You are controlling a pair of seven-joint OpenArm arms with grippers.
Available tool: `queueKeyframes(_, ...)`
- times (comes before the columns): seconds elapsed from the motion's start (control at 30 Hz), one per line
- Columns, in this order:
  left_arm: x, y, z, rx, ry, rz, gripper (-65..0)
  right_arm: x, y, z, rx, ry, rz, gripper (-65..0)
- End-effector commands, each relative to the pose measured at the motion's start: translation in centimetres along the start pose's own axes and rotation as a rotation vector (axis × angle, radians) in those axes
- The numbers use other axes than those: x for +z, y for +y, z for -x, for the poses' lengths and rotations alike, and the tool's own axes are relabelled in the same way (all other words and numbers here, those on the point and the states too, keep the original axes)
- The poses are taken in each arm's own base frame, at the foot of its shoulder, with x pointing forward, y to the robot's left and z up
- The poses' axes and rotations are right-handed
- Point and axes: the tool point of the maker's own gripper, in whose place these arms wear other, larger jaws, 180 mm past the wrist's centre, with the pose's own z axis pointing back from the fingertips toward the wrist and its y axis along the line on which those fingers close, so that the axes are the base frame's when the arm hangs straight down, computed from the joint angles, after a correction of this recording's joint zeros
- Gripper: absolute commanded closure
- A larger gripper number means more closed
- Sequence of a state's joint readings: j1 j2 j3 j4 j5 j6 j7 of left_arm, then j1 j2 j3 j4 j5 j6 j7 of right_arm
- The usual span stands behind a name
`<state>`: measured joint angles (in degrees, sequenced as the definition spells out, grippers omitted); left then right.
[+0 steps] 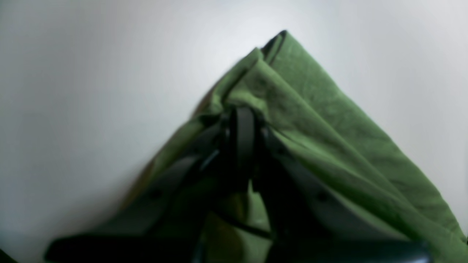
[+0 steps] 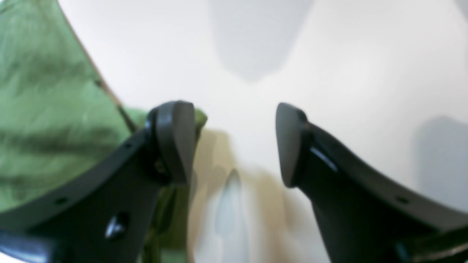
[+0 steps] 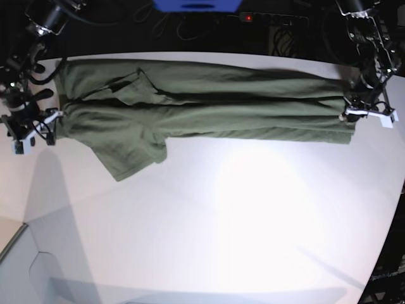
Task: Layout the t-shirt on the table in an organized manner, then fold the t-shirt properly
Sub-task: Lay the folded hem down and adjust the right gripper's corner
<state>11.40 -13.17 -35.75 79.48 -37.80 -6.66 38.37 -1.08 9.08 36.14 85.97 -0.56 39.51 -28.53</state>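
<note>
The sleeve (image 3: 122,158) should fold over when I carry it back while the t-shirt's long piece stays put, as the sleeve flops loose past the piece's front edge (image 3: 205,134).
The olive-green t-shirt (image 3: 209,104) lies stretched in a long band across the far part of the white table (image 3: 221,209), one sleeve flopped toward the front at the left. At the shirt's right end my left gripper (image 3: 348,114) is shut on a bunched hem; the left wrist view shows its closed fingers (image 1: 241,124) pinching folded green cloth (image 1: 329,120). My right gripper (image 3: 45,119) hovers at the shirt's left end. In the right wrist view it (image 2: 234,142) stands open with bare table between the fingers, and the shirt (image 2: 47,109) lies just outside the left finger.
Black cables and a power strip with a red light (image 3: 248,17) run behind the table's far edge. The table's curved edge (image 3: 387,240) drops off at the right. A pale grey ledge (image 3: 19,269) sits at the front left corner.
</note>
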Motion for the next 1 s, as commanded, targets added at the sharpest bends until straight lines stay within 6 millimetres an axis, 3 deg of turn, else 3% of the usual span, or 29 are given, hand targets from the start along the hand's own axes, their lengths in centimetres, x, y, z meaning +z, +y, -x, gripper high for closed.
queueKeyframes(0.0, 0.2, 0.1, -1.3, -0.008, -0.03, -0.007, -0.1, -0.6, 1.2, -3.4, 0.029, -0.093, -0.043, -35.5)
queueKeyframes(0.13, 0.2, 0.1, -1.2, -0.005, -0.03, -0.005, -0.1, -2.9, 7.2, -5.5, 0.137, -0.064, -0.192, -35.5)
queueKeyframes(0.3, 0.2, 0.1, -1.2, -0.005, -0.03, -0.005, -0.1, -5.6, 11.4, -6.7, 0.191, 0.017, -0.277, -35.5)
queueKeyframes(0.5, 0.3, 0.1, -1.2, -0.006, -0.029, -0.006, -0.1, -8.3, 12.7, -5.7, 0.122, 0.089, -0.338, -35.5)
queueKeyframes(0.7, 0.1, -0.2, -0.6, 0.014, -0.025, -0.001, -0.1, -8.9, 13.3, -4.6, 0.096, 0.106, -0.36, -34.8)
queueKeyframes(0.8, 0.1, -0.4, -0.7, 0.013, -0.027, 0.004, -0.1, -8.9, 13.4, -4.3, 0.092, 0.105, -0.363, -26.2)
queueKeyframes(0.93, 0.0, -0.4, -0.6, 0.014, -0.026, 0.004, -0.1, -8.5, 12.8, -5.5, 0.105, 0.077, -0.344, 0.0)
queueKeyframes(0.97, 0.0, -0.5, -0.7, 0.014, -0.027, 0.005, -0.1, -8.1, 12.6, -5.5, 0.116, 0.069, -0.335, 0.0)
